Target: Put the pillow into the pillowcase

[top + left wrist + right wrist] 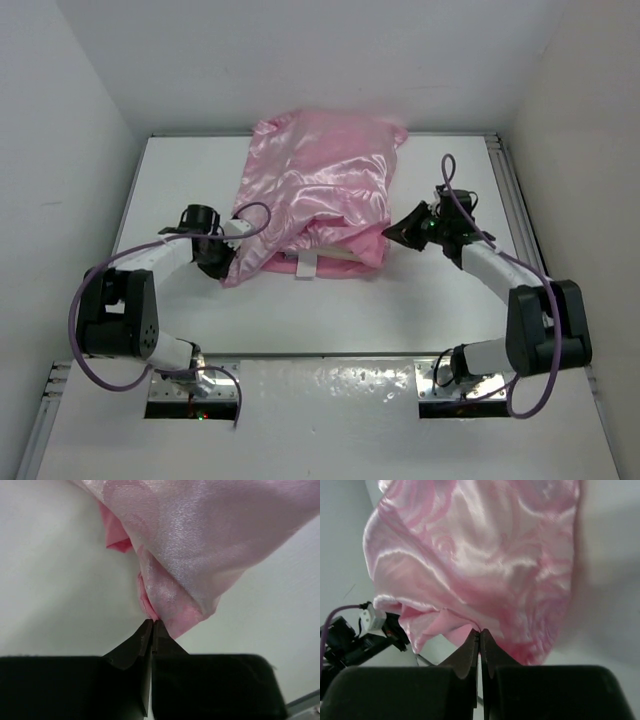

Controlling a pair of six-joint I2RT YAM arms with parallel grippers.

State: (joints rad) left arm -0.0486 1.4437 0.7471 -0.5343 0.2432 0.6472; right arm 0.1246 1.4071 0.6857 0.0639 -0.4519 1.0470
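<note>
The white tab (306,266) hangs out of the pillowcase's loose opening, so the robot's left gripper and right gripper should pull the pillowcase's hem (338,241) tight and past the tab.
The pink satin pillowcase (318,185) lies bulging in the middle of the white table, its mouth facing the arms. A strip of the cream pillow (335,257) shows in that mouth, with a white tab hanging out; the rest is hidden inside. My left gripper (226,266) is shut on the pillowcase's near-left corner; in the left wrist view its tips (152,623) pinch a fold of the pink fabric (200,540). My right gripper (392,236) is shut on the near-right edge; its tips (480,631) bite the pink hem (470,570).
White walls close in the table on the left, back and right. A metal rail (506,185) runs along the right edge. The left arm with its purple cable (347,637) shows beyond the fabric in the right wrist view.
</note>
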